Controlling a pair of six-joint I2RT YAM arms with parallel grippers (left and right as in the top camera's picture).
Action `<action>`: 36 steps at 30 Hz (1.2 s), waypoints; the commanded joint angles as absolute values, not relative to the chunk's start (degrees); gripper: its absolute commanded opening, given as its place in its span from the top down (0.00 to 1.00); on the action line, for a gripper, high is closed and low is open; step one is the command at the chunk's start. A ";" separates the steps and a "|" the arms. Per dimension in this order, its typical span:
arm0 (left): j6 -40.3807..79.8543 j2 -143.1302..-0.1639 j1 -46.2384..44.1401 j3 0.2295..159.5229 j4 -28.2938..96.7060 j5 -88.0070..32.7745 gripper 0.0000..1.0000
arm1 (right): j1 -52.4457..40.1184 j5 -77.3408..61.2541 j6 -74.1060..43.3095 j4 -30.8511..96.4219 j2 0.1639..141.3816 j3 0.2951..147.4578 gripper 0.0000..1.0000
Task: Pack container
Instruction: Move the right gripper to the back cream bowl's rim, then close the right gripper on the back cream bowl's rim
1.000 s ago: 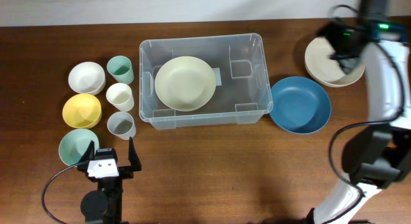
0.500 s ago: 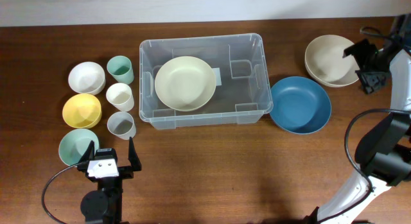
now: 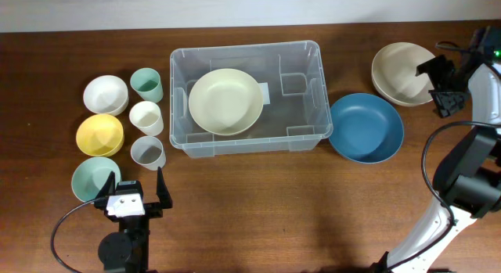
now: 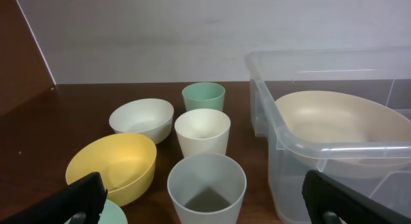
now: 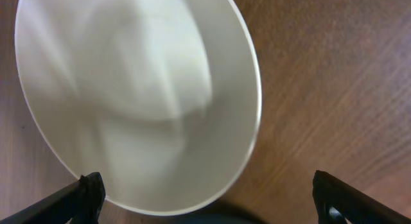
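Note:
The beige bowl's rim (image 3: 427, 93) is between my right gripper's open fingers and has free wood (image 5: 295, 121) beside it, so I keep going down until the fingers straddle the bowl's rim.
The clear plastic container (image 3: 244, 47) stands at the table's centre with a cream plate (image 3: 225, 101) lying in it. In the left wrist view the container's near wall (image 4: 286, 163) is at the right. My left gripper (image 3: 135, 184) is open near the front left edge, with a grey cup (image 4: 206, 187) just ahead of its jaws and nothing between them. At the far right my right gripper (image 3: 436, 85) is open beside the right rim of a beige bowl (image 3: 399, 72). That beige bowl (image 5: 141, 95) fills the left part of the right wrist view, with bare table at the right, and the right gripper (image 5: 209, 198) holds nothing.
Left of the container are a white bowl (image 3: 106, 94), yellow bowl (image 3: 99, 134), pale green bowl (image 3: 95, 179), green cup (image 3: 146, 85), cream cup (image 3: 146, 117) and grey cup (image 3: 148, 152). A blue bowl (image 3: 365, 127) lies right of the container.
My right gripper has moved right and a little nearer, from over the beige bowl to beside its right rim. The left arm has not moved.

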State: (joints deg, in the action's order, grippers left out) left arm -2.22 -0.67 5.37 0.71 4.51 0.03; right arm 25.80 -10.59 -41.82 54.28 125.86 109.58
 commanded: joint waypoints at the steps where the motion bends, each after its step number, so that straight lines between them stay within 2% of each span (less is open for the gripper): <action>1: -3.09 -0.30 5.41 0.51 4.78 -0.19 0.00 | 25.96 -9.72 -42.04 53.28 127.87 109.21 0.01; 36: -3.09 -0.30 5.41 0.51 4.78 -0.19 0.00 | 25.89 -3.40 -41.82 49.43 131.68 107.85 0.01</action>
State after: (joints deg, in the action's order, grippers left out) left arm -2.20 -0.69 5.37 0.71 4.51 0.03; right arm 25.80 -5.85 -41.82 49.69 130.58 109.30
